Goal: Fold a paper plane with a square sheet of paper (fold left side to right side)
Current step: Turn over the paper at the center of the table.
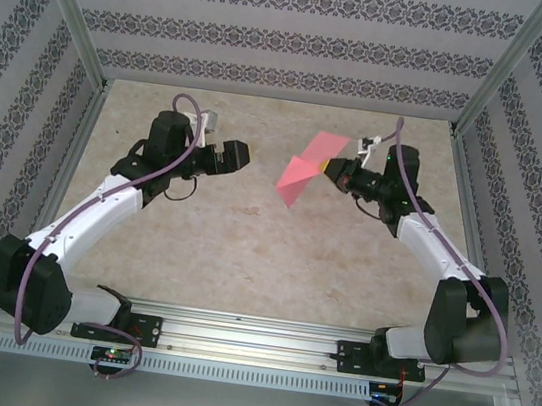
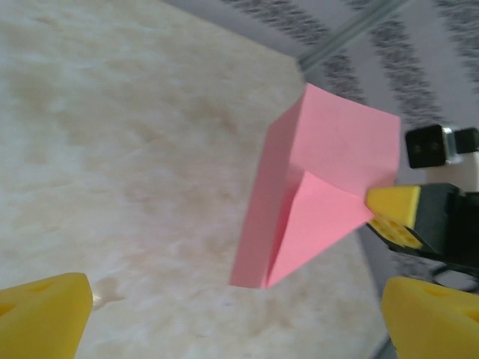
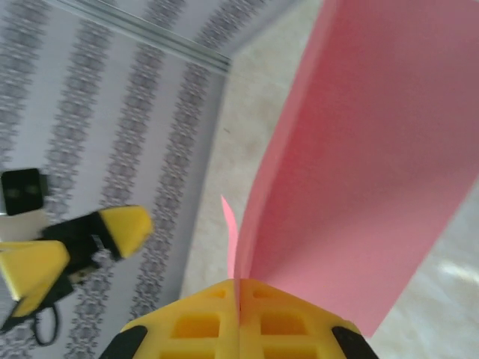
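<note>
The pink-red sheet of paper (image 1: pixel 323 151) will lie folded flat once I set it down, because the panels can close along a sharp crease (image 2: pixel 298 133).
The pink-red sheet of paper (image 1: pixel 306 171) hangs in the air above the table, partly folded with a triangular flap (image 2: pixel 318 224) creased across it. My right gripper (image 1: pixel 337 168) is shut on the sheet's right edge; in the right wrist view the paper (image 3: pixel 359 149) rises from between the closed yellow fingers (image 3: pixel 202 321). My left gripper (image 1: pixel 240 154) hovers to the left of the sheet, apart from it and open, with nothing between its yellow fingertips (image 2: pixel 45 310). In the left wrist view the right gripper (image 2: pixel 397 213) pinches the paper's edge.
A beige marbled tabletop (image 1: pixel 226 237) lies under both arms. Patterned walls (image 1: pixel 274 37) and metal frame posts (image 1: pixel 71 8) enclose the work area. An aluminium rail (image 1: pixel 252 337) with the arm bases runs along the near edge.
</note>
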Robot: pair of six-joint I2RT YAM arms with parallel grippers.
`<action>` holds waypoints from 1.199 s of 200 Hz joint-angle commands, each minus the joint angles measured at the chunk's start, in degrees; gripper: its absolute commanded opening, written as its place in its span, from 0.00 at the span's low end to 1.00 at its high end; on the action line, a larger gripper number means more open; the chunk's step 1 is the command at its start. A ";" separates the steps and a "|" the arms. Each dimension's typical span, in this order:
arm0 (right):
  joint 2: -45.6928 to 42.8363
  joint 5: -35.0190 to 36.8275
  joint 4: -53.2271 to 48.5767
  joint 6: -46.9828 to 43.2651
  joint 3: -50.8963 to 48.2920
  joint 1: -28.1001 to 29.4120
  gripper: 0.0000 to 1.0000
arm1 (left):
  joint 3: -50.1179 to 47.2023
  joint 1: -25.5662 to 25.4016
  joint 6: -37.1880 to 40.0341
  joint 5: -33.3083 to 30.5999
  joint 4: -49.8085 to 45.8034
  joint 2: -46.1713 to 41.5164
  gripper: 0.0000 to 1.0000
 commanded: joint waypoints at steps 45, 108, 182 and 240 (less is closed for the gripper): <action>-2.18 -10.86 13.44 12.46 13.17 0.10 0.02 | 7.91 -0.47 -18.48 21.37 25.47 4.81 1.00; -2.88 -10.74 19.76 19.23 15.44 2.61 0.04 | 12.51 -3.72 -24.03 26.00 31.68 8.91 0.95; -2.98 -9.28 19.70 19.42 13.48 2.94 0.05 | 12.13 -4.49 -24.53 26.26 31.52 9.16 0.44; -4.83 -7.57 7.94 11.72 12.49 0.91 0.23 | 11.31 -4.50 -18.66 24.26 23.23 7.82 0.19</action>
